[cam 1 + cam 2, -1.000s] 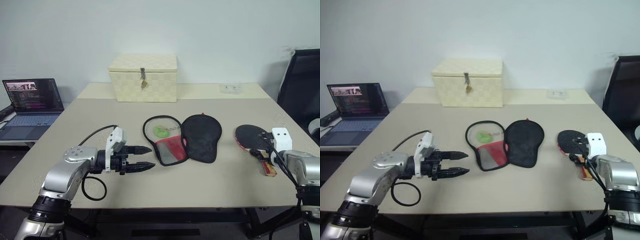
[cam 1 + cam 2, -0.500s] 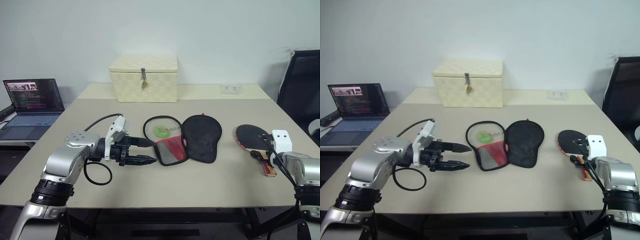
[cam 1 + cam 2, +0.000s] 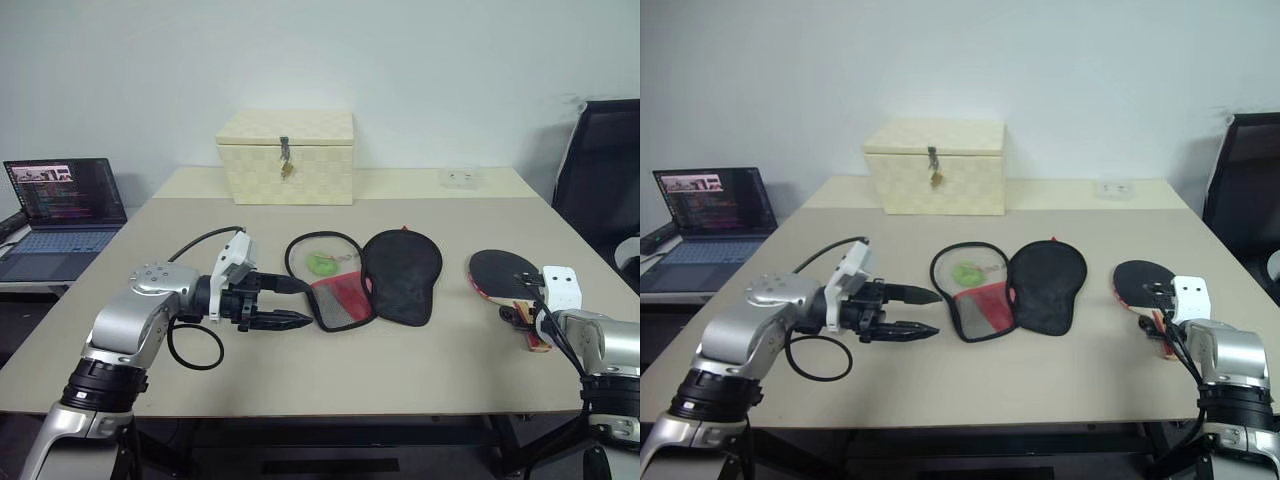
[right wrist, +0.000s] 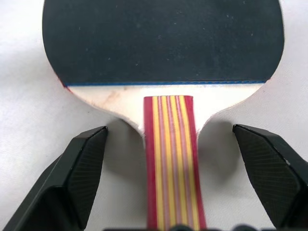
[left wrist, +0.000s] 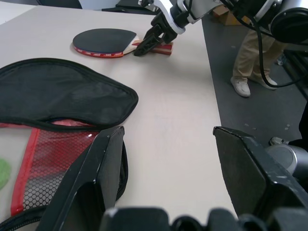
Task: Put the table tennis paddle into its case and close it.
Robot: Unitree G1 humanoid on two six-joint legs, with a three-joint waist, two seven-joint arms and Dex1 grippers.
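I am about to grip the paddle (image 3: 504, 274) and carry it to the case, and the black half (image 3: 403, 277) is round and gets narrower toward me just like the paddle. The paddle will fit inside, handle and all.
The table tennis paddle (image 3: 505, 272) lies flat at the table's right, black face up, its striped handle (image 4: 171, 159) pointing toward me. My right gripper (image 4: 168, 132) is open, one finger on each side of the handle with a gap at both. The case (image 3: 403, 272) lies unzipped mid-table, the black half on the right and the mesh half with a red panel (image 3: 335, 295) on the left. My left gripper (image 3: 300, 303) is open, empty, and level just left of the mesh half's rim.
A cream woven box (image 3: 287, 155) with a latch stands at the back. A laptop (image 3: 65, 200) sits on a side table at the left, and a black chair (image 3: 600, 170) is at the right. A person's legs (image 5: 248, 62) stand beyond the table's right side.
My left gripper has turned a little and its tips now sit closer to the case's rim. The right gripper has stayed at the paddle's handle.
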